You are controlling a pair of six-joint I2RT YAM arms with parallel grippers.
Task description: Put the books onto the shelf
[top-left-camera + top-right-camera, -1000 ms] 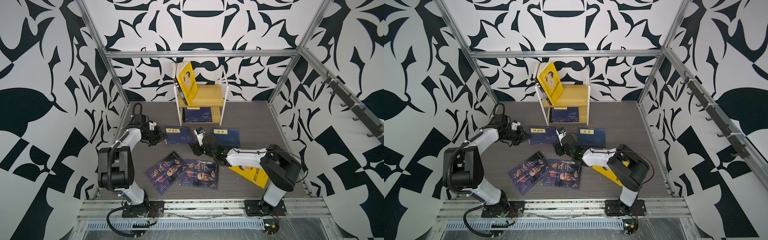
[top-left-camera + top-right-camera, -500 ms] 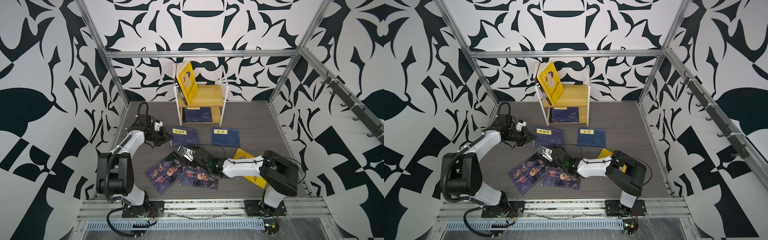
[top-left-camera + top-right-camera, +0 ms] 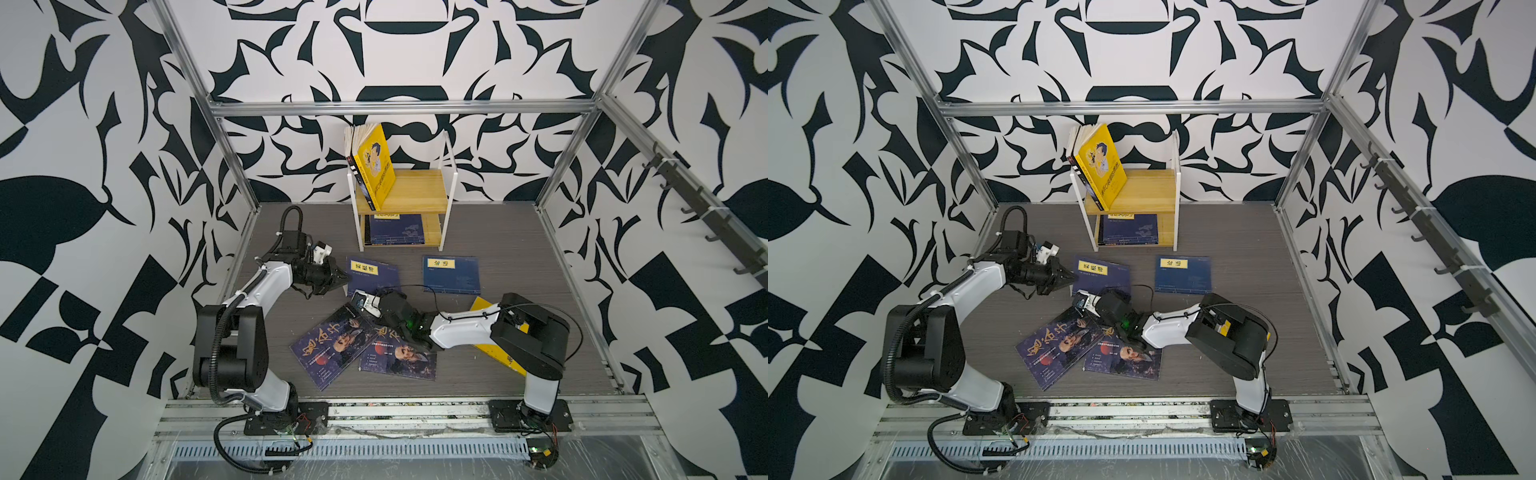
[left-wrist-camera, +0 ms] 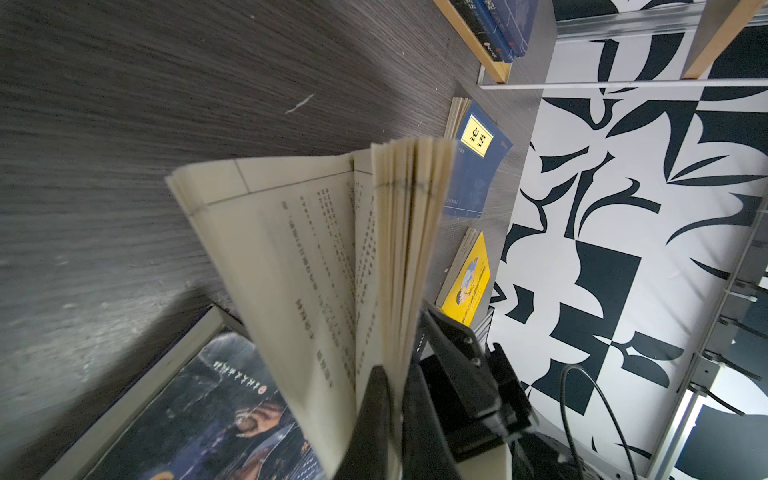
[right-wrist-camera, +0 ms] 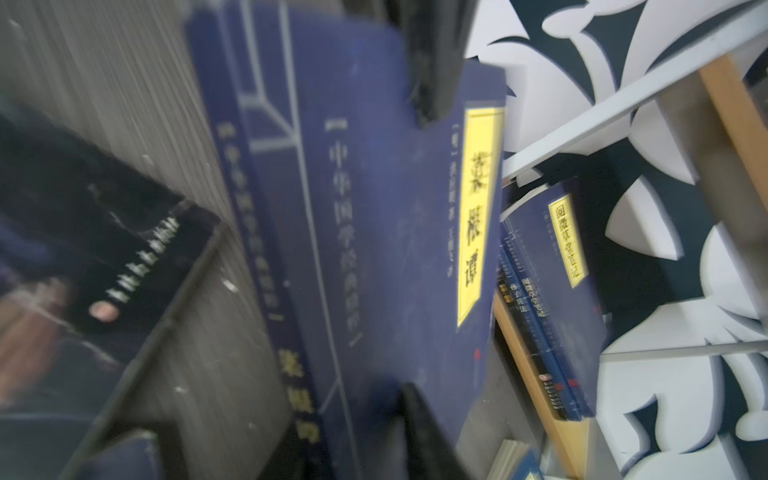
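Observation:
The robot's left gripper is still pinching the cover and some pages of the navy book (image 4: 320, 224), so it should open to let the right gripper take the book to the shelf's lower board (image 3: 431, 229).
A navy book (image 3: 374, 274) with a yellow label is held up off the floor, left of centre. My left gripper (image 3: 344, 284) is shut on its left edge. In the left wrist view the jaws (image 4: 395, 374) clamp a few pages and the rest fan out (image 4: 332, 249). My right gripper (image 3: 361, 300) is at the same book's near edge. In the blurred right wrist view one of its fingers (image 5: 419, 415) lies on the cover (image 5: 395, 228) and the jaws look shut on it. The shelf (image 3: 415, 195) stands at the back, with a yellow book (image 3: 376, 166) leaning on its top board.
A second navy book (image 3: 451, 274) lies to the right. Two dark blue portrait books (image 3: 332, 345) (image 3: 399, 357) overlap near the front. A yellow book (image 3: 494, 349) lies partly under the right arm. Navy books (image 3: 395, 228) rest on the shelf's lower board.
My right gripper swung left from beside the second navy book to the first one's near edge, and its jaws closed. My left gripper slid right, still holding that book.

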